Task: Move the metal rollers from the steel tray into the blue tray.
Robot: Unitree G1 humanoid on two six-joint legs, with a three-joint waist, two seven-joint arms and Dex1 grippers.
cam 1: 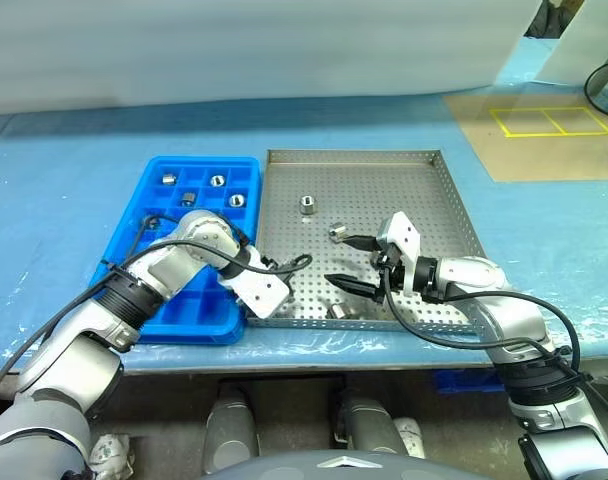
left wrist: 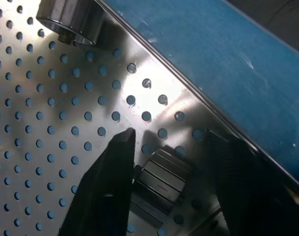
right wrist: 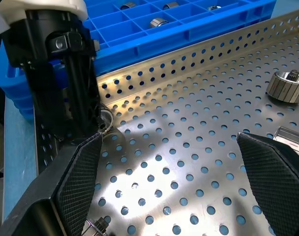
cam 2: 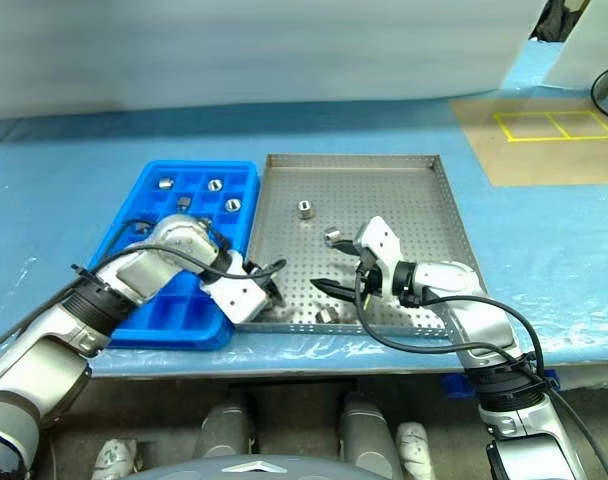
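Note:
My left gripper should open, line its fingers up with the roller's ends [left wrist: 183, 179] and close before lifting, because the roller [left wrist: 163, 181] by the front rim slants between its fingers.
The steel tray [cam 1: 404, 190] lies in the middle of the table, with the blue tray [cam 1: 199, 312] against its left side. Several metal rollers [cam 1: 217, 181] sit in the blue tray's far compartments. Loose rollers lie on the steel floor, one at the middle [cam 1: 308, 205], one beside it [cam 1: 338, 233] and one near the front rim [cam 1: 339, 311]. My left gripper [left wrist: 167, 132] points down into the steel tray's near left corner, closing on a roller [left wrist: 162, 179] that rests on the floor by the rim. My right gripper [cam 1: 339, 260] hovers open over the tray's front, nothing between its fingers.
A blue sheet covers the table, whose front edge runs just below both trays. A brown panel with yellow tape squares [cam 1: 549, 122] lies at the far right, with a black cable [cam 1: 606, 88] beyond it. A white wall closes the back.

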